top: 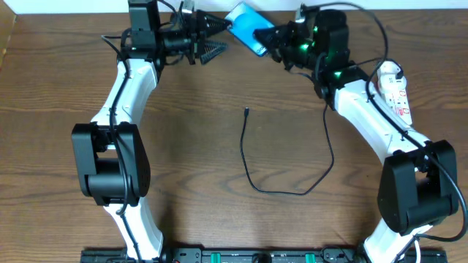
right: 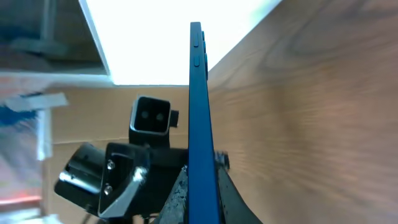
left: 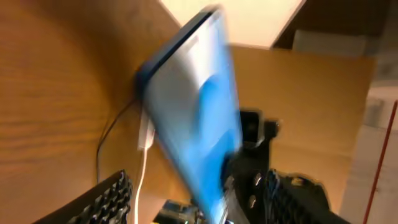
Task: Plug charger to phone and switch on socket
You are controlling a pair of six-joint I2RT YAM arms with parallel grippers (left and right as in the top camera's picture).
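Note:
My right gripper keeps hold of the phone until my left gripper closes on it, because the phone's loose end faces my left gripper's open fingers.
The phone, light blue screen, is held in the air at the table's far edge. My right gripper is shut on its right end; in the right wrist view the phone shows edge-on, clamped between the fingers. My left gripper is open at the phone's left end. In the left wrist view the blurred phone runs down between the spread fingers. The charger cable lies looped on the table, its small connector free. The white socket strip lies at the far right.
The charger cable runs up under my right arm toward the socket strip. A thin black cable and a white cord show behind the phone in the left wrist view. The left wrist camera housing faces the right wrist view.

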